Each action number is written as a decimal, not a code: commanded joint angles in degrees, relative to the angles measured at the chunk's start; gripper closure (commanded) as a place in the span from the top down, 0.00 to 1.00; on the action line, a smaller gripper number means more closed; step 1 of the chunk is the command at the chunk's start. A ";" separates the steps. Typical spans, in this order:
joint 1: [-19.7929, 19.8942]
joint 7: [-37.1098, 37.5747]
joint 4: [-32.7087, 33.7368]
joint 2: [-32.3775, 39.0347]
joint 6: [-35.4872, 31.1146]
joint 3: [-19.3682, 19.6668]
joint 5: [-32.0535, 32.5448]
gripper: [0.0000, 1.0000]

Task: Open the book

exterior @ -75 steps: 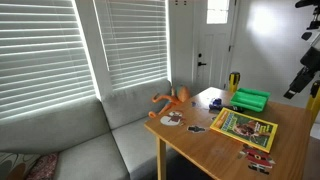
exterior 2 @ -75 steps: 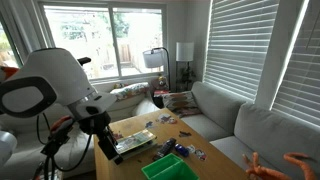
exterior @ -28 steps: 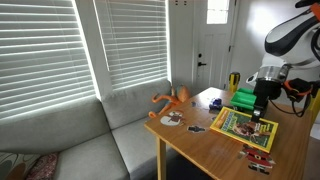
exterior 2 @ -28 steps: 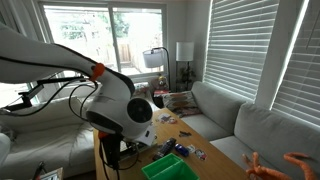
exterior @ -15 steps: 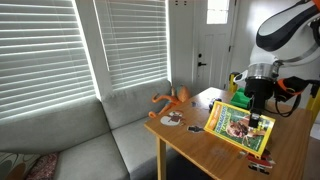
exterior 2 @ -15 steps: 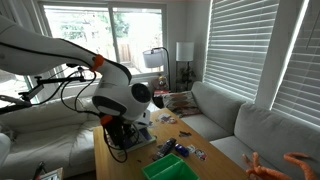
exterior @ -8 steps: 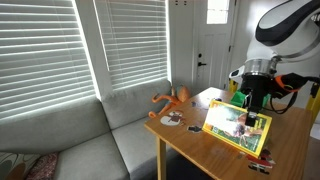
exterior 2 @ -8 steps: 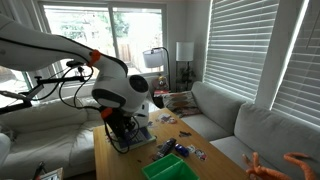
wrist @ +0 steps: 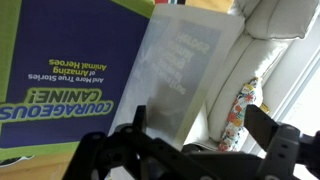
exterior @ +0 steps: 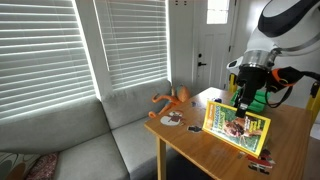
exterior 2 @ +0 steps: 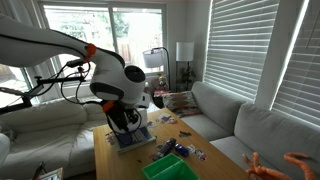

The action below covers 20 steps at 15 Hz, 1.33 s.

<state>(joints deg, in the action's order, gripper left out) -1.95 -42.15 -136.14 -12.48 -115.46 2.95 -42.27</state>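
My gripper needs to move outward and push the white inner side (wrist: 176, 72) down toward the sofa, as the book's cover (exterior: 236, 127) stands half open with that side facing my gripper.
The book (exterior: 236, 124) lies on the wooden table (exterior: 200, 145). Its colourful yellow-green cover is lifted and stands steeply tilted. My gripper (exterior: 243, 100) is at the cover's raised top edge. In an exterior view the arm hangs over the book (exterior 2: 132, 138), hiding most of it. In the wrist view a purple, yellow-green bordered page (wrist: 70, 60) reads "Courageous Canine!". A pale raised leaf (wrist: 185, 60) stands between my two dark fingers (wrist: 140, 118), which are wide apart. My gripper (wrist: 205, 130) is open, not clamped.
A bright green plastic box (exterior: 262, 98) sits behind the book and shows in both exterior views (exterior 2: 170, 168). An orange toy (exterior: 172, 98) and small flat colourful pieces (exterior: 172, 118) lie near the table's edge. More pieces (exterior: 258, 160) lie in front. A grey sofa (exterior: 70, 140) runs beside the table.
The cover has risen from flat to steeply tilted. My gripper has moved across with its top edge over the last second.
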 commanded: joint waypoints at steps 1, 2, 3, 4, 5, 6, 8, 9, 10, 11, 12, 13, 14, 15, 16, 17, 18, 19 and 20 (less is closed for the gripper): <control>-1.28 -0.18 0.54 0.85 -2.59 -0.86 -3.90 1.00; -1.73 -0.28 0.68 1.26 -2.91 -1.16 -4.69 1.00; -2.05 -0.30 0.77 1.52 -3.18 -1.49 -5.53 1.00; -2.41 -0.48 0.90 1.86 -3.33 -1.81 -6.35 1.00; -2.67 -0.29 1.08 2.28 -3.36 -2.16 -7.05 1.00; -2.87 -0.14 1.30 2.77 -3.17 -2.44 -7.57 1.00; -3.04 -0.22 1.68 4.12 -2.56 -2.88 -8.15 1.00; -3.06 -0.19 1.93 4.73 -2.25 -2.97 -8.65 1.00; -2.83 -0.30 2.16 5.21 -2.69 -3.12 -8.49 1.00; -2.53 -0.47 2.29 5.64 -4.00 -3.25 -8.07 1.00; -2.01 0.02 3.03 6.42 -3.20 -2.78 -7.64 1.00; -1.66 -0.29 3.42 6.89 -3.57 -2.51 -7.71 1.00; -1.34 -0.64 4.00 7.53 -2.96 -2.17 -8.07 1.00; -1.03 -0.76 4.35 8.15 -3.18 -2.04 -8.23 1.00; -0.71 -1.07 4.83 8.75 -2.59 -1.76 -8.71 1.00; -0.40 -1.09 5.38 9.46 -2.05 -1.54 -9.19 1.00; -0.15 -1.22 5.86 10.11 -1.53 -1.44 -9.93 1.00; -0.07 -1.51 6.28 10.75 -1.47 -1.53 -11.08 1.00; 0.01 -1.77 6.59 11.12 -1.23 -1.70 -12.10 1.00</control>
<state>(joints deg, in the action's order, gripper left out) -2.42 -42.40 -132.09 -4.03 -118.65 1.26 -50.58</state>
